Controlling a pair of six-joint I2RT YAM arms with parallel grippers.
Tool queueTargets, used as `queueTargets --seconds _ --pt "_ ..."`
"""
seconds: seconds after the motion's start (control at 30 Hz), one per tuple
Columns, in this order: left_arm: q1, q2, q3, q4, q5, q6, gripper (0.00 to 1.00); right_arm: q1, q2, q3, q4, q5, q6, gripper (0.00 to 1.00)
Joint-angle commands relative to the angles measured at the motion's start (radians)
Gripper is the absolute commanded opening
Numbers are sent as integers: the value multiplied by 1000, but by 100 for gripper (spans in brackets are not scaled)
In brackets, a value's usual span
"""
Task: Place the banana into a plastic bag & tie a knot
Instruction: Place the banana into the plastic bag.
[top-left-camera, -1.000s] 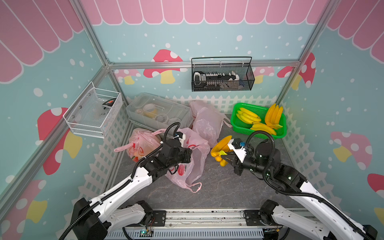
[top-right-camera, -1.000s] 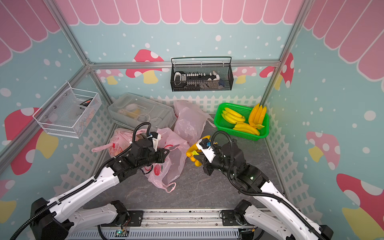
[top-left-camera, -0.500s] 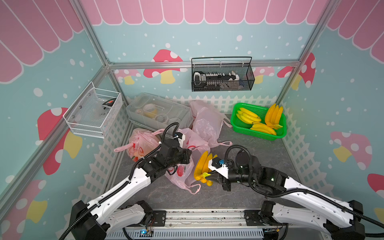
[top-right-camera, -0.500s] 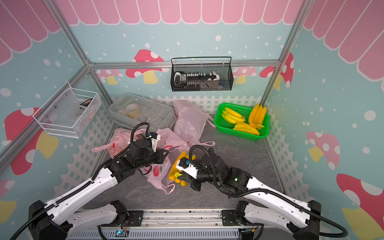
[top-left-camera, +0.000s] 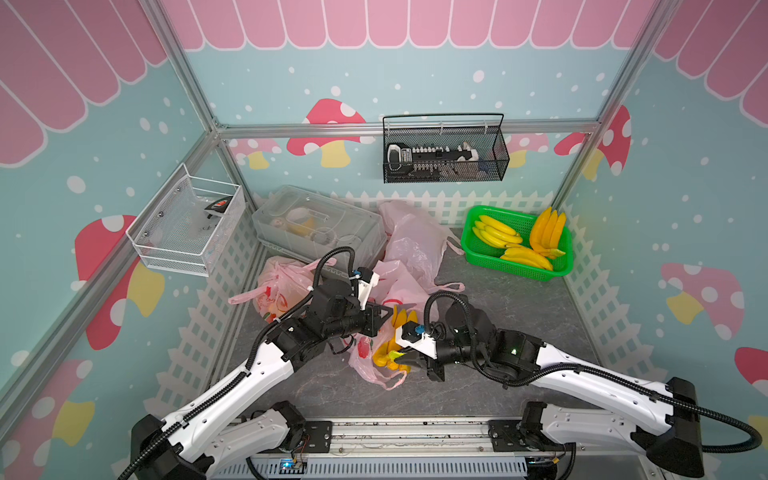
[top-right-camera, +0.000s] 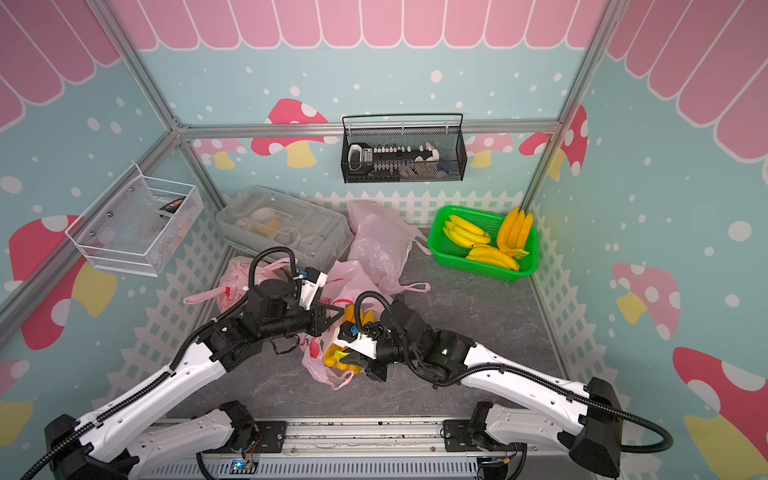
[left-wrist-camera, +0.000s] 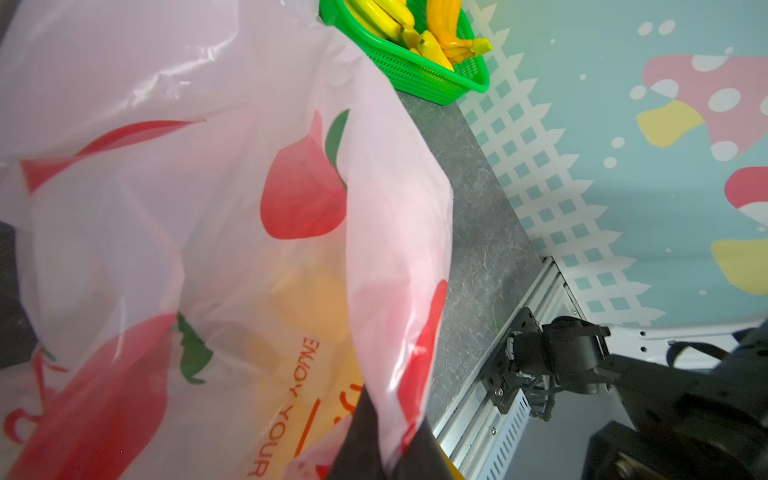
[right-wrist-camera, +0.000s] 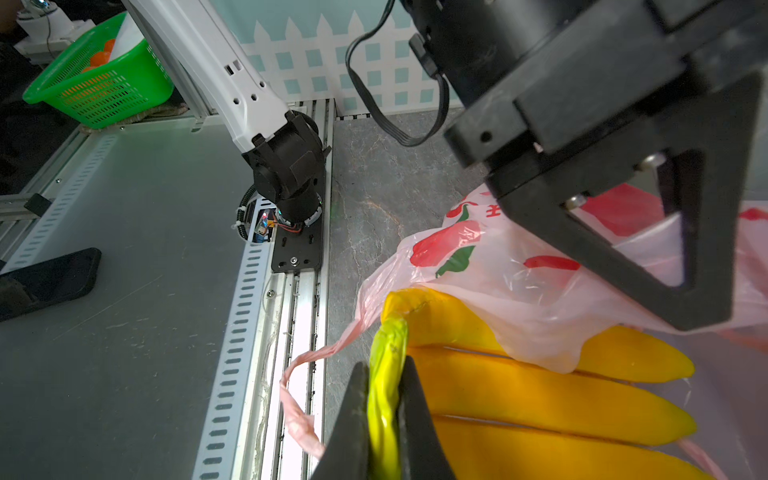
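The banana bunch's loose ends (right-wrist-camera: 664, 421) point into the pink bag's opening (right-wrist-camera: 716, 372), so my right gripper should keep pushing until the stem gets past the bag's edge, then let go.
A yellow banana (top-left-camera: 400, 319) bunch lies partly inside the pink plastic bag (top-left-camera: 365, 368) near the middle front of the table in both top views. My right gripper (right-wrist-camera: 384, 415) is shut on the bunch's green stem (right-wrist-camera: 388, 357), just right of the bag's mouth. The banana (right-wrist-camera: 519, 399) fingers reach under the bag (right-wrist-camera: 498, 257) film. My left gripper (left-wrist-camera: 386, 461) is shut on a fold of the bag (left-wrist-camera: 208, 208) edge and holds it up above the bunch. In a top view the left gripper (top-right-camera: 338, 311) sits just above and left of the right gripper (top-right-camera: 353, 357).
A green basket (top-left-camera: 519, 272) of banana bunches stands at the back right. A clear plastic box (top-left-camera: 291, 199) and other pink bags (top-left-camera: 415, 241) lie at the back, one filled bag (top-left-camera: 274, 291) at the left. Wire baskets hang on the walls. A white fence rings the table.
My right arm has carried the banana bunch leftward and down from mid-table into the bag's mouth. The left gripper has kept its hold on the bag, nearly still.
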Motion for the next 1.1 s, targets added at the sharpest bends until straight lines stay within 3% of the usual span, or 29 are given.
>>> queueTargets --seconds 0.0,0.17,0.5,0.7,0.8,0.83,0.97,1.07 --pt "3 -23 -10 7 76 35 0 2 10 -9 73 88 -61 0" --pt "2 -38 -10 7 79 34 0 -90 46 -67 147 126 -19 0" --pt "2 -40 -19 65 115 -10 0 -95 144 -181 413 312 45 0" --pt "2 -49 -47 150 82 -85 0 -81 242 -198 627 144 138 0" --pt "3 -61 -58 176 36 -118 0 -63 281 -176 615 120 141 0" --pt "2 -69 -60 180 16 -126 0 -61 283 -170 598 124 145 3" --pt "10 -87 -65 150 -85 -138 0 -64 166 -176 463 178 133 50" --pt "16 -88 -60 112 -159 -138 0 -86 16 -163 294 268 109 66"
